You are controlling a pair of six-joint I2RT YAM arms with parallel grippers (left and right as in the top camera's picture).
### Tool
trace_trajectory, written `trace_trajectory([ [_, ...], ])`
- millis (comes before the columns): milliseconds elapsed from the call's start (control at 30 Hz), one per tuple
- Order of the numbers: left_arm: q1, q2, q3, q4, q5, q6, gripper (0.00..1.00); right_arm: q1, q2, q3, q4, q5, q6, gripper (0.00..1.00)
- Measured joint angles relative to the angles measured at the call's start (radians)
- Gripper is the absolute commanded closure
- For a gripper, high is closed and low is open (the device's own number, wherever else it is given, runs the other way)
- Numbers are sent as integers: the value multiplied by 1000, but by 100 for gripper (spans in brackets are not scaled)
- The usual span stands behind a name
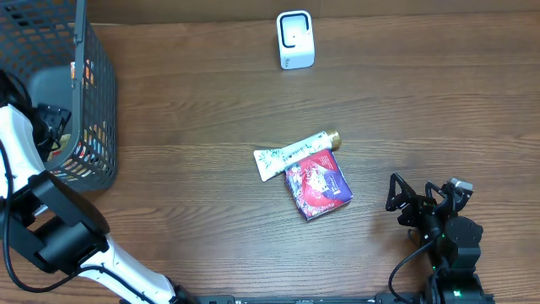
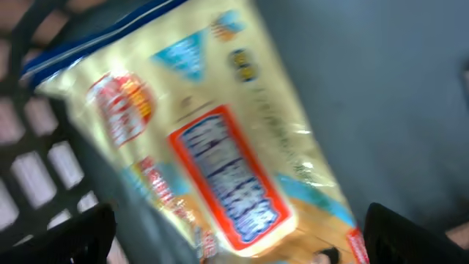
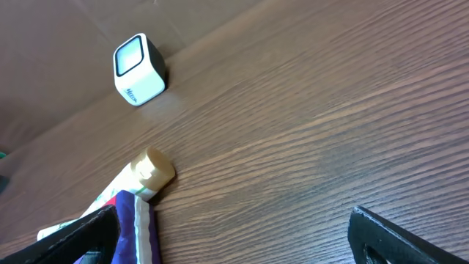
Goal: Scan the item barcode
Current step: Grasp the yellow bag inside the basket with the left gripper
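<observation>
My left gripper should keep going down over the red-framed label (image 2: 233,180) until its fingers can pinch the yellow packet (image 2: 212,147), which lies uncovered within those open fingers.
In the left wrist view a yellow packet (image 2: 227,176) with a red-framed blue label fills the picture, blurred. It lies inside the plastic basket (image 1: 89,101), just beneath my left gripper (image 2: 238,249), which is open with a dark fingertip on each side of it. The white barcode scanner (image 1: 295,40) stands at the table's far edge. My right gripper (image 1: 413,203) hovers open low over the wood at the front right, nothing between its fingers (image 3: 410,238). The right wrist view has the scanner (image 3: 139,70) far ahead.
A white tube with a gold cap (image 1: 295,152) and a purple and red packet (image 1: 318,187) lie together mid-table, left of the right gripper. The basket's mesh walls close in around the left arm. The tube's cap (image 3: 150,170) and the purple packet (image 3: 135,227) show by the right gripper's left finger.
</observation>
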Motion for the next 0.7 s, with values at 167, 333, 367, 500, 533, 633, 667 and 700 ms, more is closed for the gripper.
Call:
trace_trajectory([
  [167,0,28,0,-18,-32,-135,0,0,0,0,-1,1,0,0],
  [333,0,105,2,-18,-37,-180,0,0,0,0,-1,1,0,0],
  [367,0,123,2,-18,-37,-185,0,0,0,0,0,0,0,0],
  [500,0,169,12,-11,-14,-201,47,0,0,0,0,0,0,0],
  [533,1,171,16,-10,-6,-204,67,0,0,0,0,1,0,0],
  [633,0,176,25,-10,5,-211,96,0,0,0,-1,0,0,0],
  [667,2,176,32,-13,5,-211,96,0,0,0,-1,0,0,0],
  [700,4,176,38,-16,6,-211,96,0,0,0,-1,0,0,0],
])
